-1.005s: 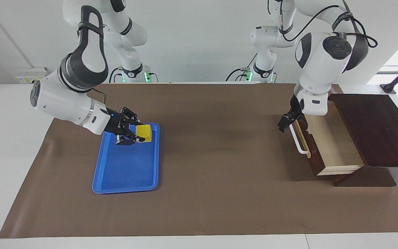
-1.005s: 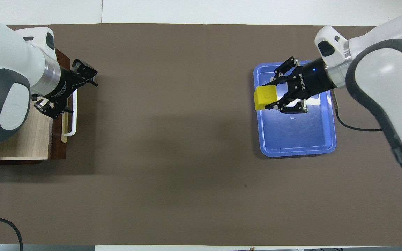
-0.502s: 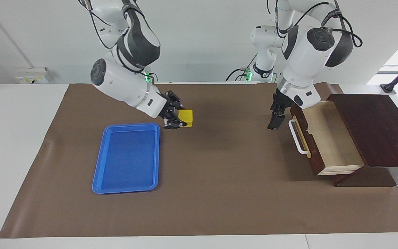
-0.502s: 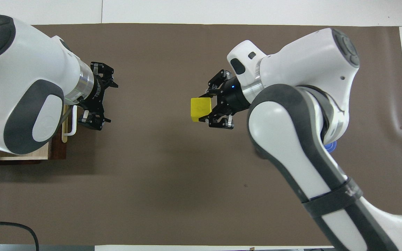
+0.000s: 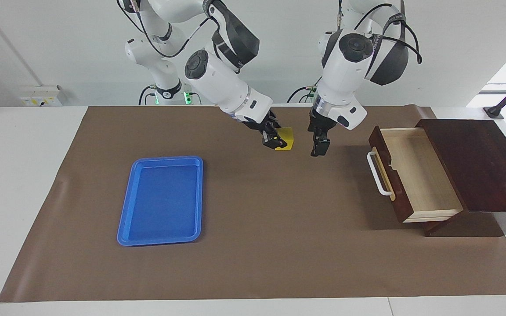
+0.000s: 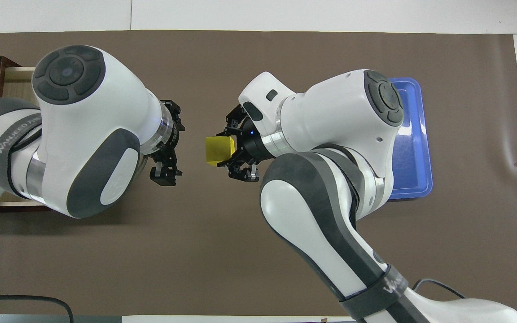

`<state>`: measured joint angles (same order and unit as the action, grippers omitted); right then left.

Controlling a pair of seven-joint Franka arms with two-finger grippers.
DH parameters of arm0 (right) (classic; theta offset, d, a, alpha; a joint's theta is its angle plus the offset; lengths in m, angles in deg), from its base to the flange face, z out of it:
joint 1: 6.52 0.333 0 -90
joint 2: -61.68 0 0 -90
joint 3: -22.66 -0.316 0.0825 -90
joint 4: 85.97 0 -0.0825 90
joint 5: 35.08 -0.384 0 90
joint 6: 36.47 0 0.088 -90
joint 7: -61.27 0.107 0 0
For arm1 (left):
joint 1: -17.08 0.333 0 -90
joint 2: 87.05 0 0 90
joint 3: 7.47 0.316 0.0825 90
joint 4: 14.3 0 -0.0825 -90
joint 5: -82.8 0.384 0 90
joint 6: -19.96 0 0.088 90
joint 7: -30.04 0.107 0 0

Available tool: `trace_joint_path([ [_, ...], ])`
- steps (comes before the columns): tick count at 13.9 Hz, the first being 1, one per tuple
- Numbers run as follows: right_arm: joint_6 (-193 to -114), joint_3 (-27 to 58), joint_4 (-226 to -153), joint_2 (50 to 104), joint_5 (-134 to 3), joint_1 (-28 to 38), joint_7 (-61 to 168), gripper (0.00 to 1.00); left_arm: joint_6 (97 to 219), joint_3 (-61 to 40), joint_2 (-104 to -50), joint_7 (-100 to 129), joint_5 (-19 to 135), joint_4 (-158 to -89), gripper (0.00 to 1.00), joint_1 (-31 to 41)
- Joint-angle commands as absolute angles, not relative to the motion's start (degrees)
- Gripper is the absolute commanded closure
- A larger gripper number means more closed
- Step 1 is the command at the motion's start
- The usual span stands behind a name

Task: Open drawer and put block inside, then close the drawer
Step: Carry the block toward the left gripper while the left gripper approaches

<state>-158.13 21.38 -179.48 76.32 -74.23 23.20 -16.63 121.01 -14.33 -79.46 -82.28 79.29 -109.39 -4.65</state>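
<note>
My right gripper should hold the block still while my left gripper takes the block's loose end (image 6: 212, 150), because the open drawer (image 5: 420, 171) is far from my right gripper.
The block (image 5: 286, 138) (image 6: 218, 150), a small yellow cube, hangs over the middle of the brown mat with my right gripper (image 5: 279, 141) (image 6: 224, 150) shut on it. My left gripper (image 5: 317, 148) (image 6: 174, 144) is open with nothing in it. It hovers beside the block toward the drawer's end, a short gap away. The dark wooden drawer (image 5: 416, 172) (image 6: 17, 74) stands pulled out of its cabinet (image 5: 477, 162) at the left arm's end. Its pale inside holds nothing, and its white bar handle (image 5: 377, 173) faces the mat's middle. In the overhead view the left arm hides most of the drawer.
A flat blue tray (image 5: 163, 199) (image 6: 415, 134) with nothing in it lies on the mat (image 5: 279, 245) toward the right arm's end, partly hidden by the right arm in the overhead view. Bare mat lies between tray and drawer.
My right gripper lifted the block off the blue tray and carried it to over the mat's middle. My left gripper left the drawer handle and swung toward the block. The drawer stayed pulled out.
</note>
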Motion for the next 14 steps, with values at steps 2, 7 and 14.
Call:
trace_joint_path([
  [2, -159.25, 21.52, -181.16, 75.39, -73.4, 23.54, -16.07, 1.0, 120.68, -13.63, -80.45, -88.67, 78.32, -110.36, 0.0, -7.35],
  [7, -159.42, 21.52, -181.16, 75.39, -73.4, 23.89, -16.59, 1.0, 125.08, -13.63, -80.45, -94.67, 78.32, -110.36, 0.0, -10.08],
  [14, -160.66, 21.52, -181.16, 75.39, -73.49, 24.24, -16.16, 1.0, 125.26, -13.63, -80.8, -97.57, 78.32, -110.89, 0.23, -11.4],
])
